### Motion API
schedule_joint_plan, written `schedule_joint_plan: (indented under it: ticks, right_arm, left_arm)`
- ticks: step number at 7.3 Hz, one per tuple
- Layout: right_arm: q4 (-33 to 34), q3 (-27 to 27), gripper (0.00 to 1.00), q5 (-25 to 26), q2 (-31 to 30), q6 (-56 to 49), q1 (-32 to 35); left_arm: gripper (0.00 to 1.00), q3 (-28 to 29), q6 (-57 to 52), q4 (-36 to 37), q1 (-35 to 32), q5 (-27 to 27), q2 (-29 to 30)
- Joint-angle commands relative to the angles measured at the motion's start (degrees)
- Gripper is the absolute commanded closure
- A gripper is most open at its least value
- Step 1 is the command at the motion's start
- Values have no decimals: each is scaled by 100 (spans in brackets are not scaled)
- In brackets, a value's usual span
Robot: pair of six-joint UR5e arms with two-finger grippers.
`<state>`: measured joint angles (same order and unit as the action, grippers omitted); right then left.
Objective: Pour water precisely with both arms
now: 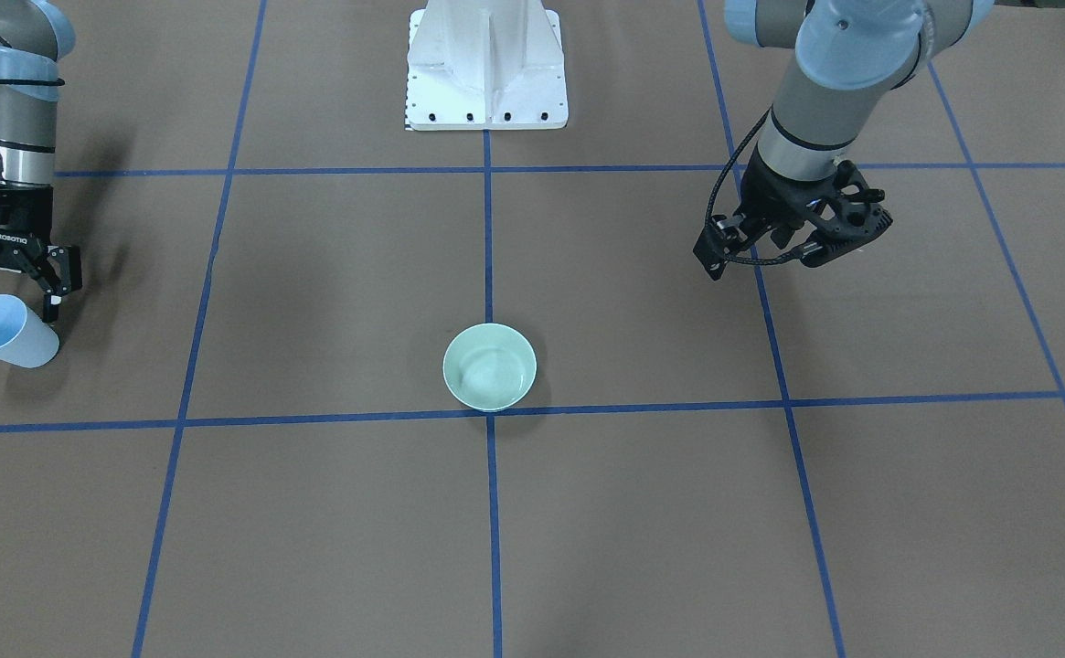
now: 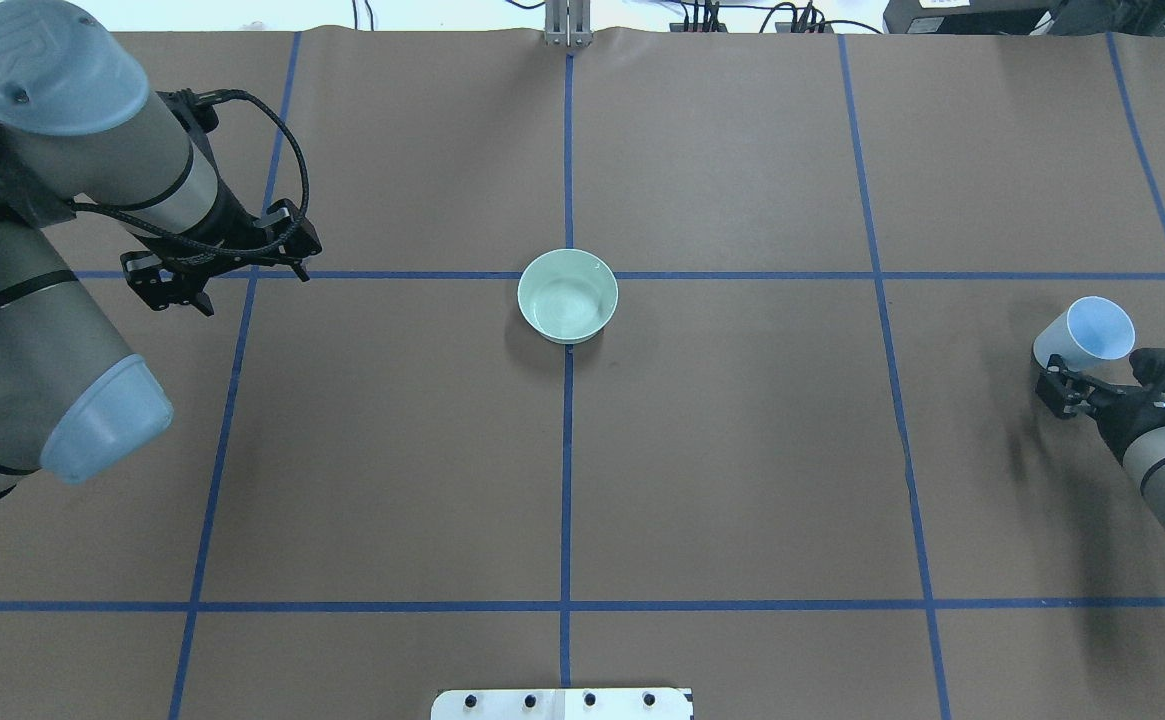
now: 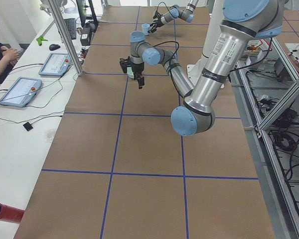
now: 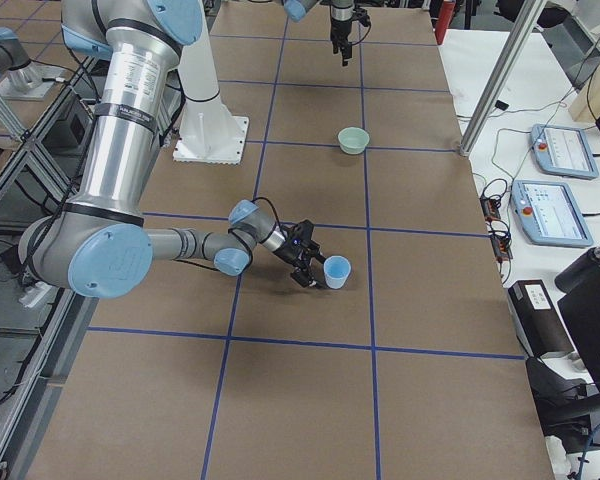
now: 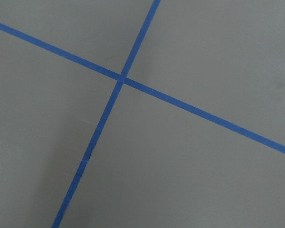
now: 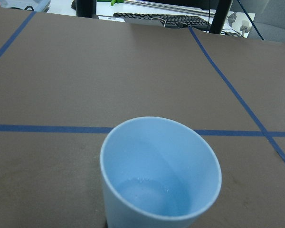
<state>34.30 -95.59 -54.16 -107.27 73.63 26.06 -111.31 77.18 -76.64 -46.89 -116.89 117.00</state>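
I expect the water to run out in a narrow stream when I tip the cup, because a shallow pool [image 6: 152, 194] shows at the pale blue cup's bottom [image 1: 9, 331].
A pale blue cup [image 1: 11, 336] stands upright on the brown table at the robot's far right. It also shows in the overhead view [image 2: 1082, 338] and the right side view [image 4: 336, 270]. In the right wrist view the cup [image 6: 133, 161] holds a little water. My right gripper [image 1: 9, 300] is open, a finger on either side of the cup's near edge. My left gripper [image 1: 793, 249] hangs open and empty above the table on the robot's left [image 2: 232, 282]. A pale green bowl [image 1: 452, 366] sits in the table's middle [image 2: 524, 296], far from both grippers.
Blue tape lines [image 5: 121, 78] divide the table into squares. The white bolted pedestal [image 1: 486, 64] stands at the robot's side of the table. An operator [image 3: 0, 50] and tablets [image 3: 17, 90] are at a white desk along the table's long side, across from the robot.
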Motion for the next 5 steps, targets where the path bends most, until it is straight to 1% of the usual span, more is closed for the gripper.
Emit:
schedule_joint_plan:
  ticks: [1, 5]
  right_arm:
    - [-239, 295, 2, -15, 276, -296, 215]
    - [-239, 418, 2, -24, 417, -314, 329]
  left_arm:
    - [0, 4, 33, 0, 4, 0, 7]
    - [0, 4, 34, -9, 4, 0, -10]
